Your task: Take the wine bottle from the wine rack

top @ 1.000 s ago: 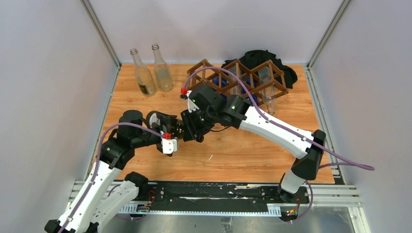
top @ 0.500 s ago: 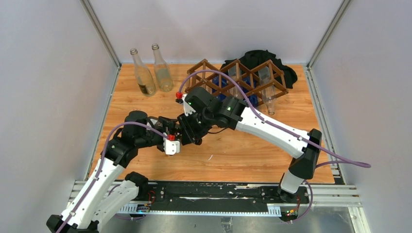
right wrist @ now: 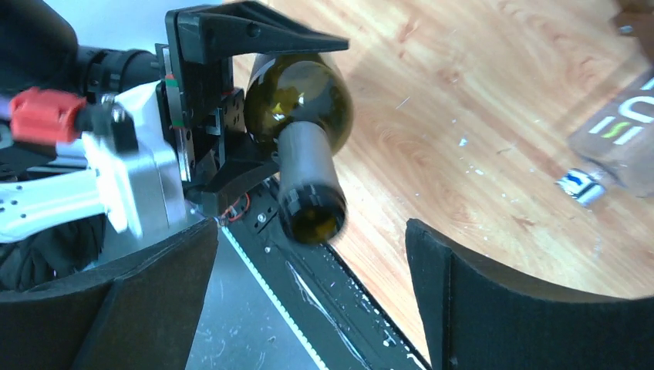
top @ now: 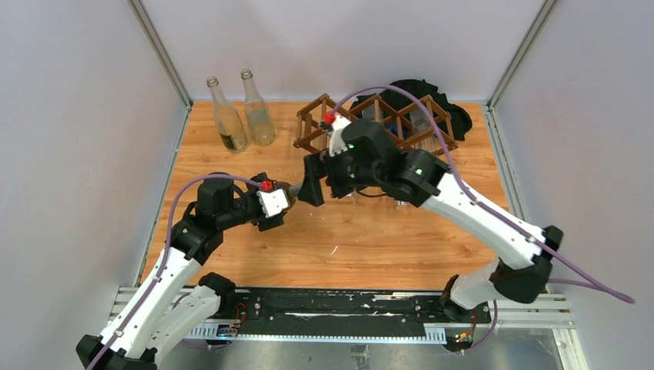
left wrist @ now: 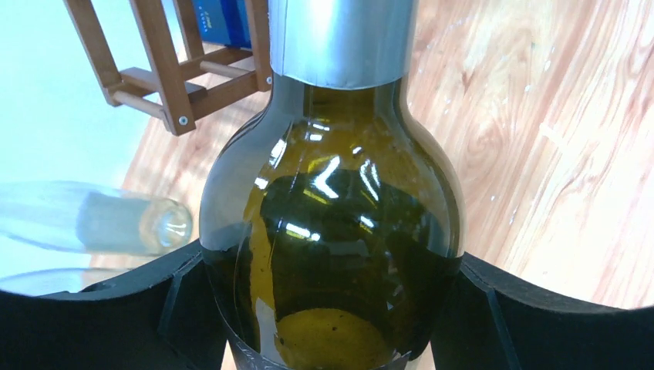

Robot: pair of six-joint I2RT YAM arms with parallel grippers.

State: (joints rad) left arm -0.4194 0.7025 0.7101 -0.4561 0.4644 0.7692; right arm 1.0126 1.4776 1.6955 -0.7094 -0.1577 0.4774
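Note:
The wine bottle (right wrist: 312,96) is tilted in my left gripper. My right gripper should hold the wine bottle's neck (right wrist: 308,160) while my left gripper opens and takes the bottle upright.
A dark green wine bottle (left wrist: 332,216) with a grey foil neck fills the left wrist view, off the rack and above the table. My left gripper (left wrist: 328,266) is shut on its body, one black pad on each side. In the right wrist view the same bottle (right wrist: 305,100) points its open mouth at the camera, held between the left gripper's fingers (right wrist: 247,31). My right gripper (right wrist: 308,254) stands open just past the mouth, touching nothing. From above, the right gripper (top: 312,187) sits next to the left gripper (top: 281,199). The brown lattice wine rack (top: 312,127) stands at the back.
Two clear empty bottles (top: 229,123) (top: 258,119) stand at the back left. A black cloth (top: 409,91) lies behind the rack. Clear bottles (top: 420,116) rest in the rack cells. Another clear bottle (right wrist: 617,146) lies at the right. The black base rail (top: 332,304) runs along the near edge.
My right gripper has opened, let go of the bottle's neck and drawn back toward the rack. My left gripper has shut on the bottle's body and now holds it alone.

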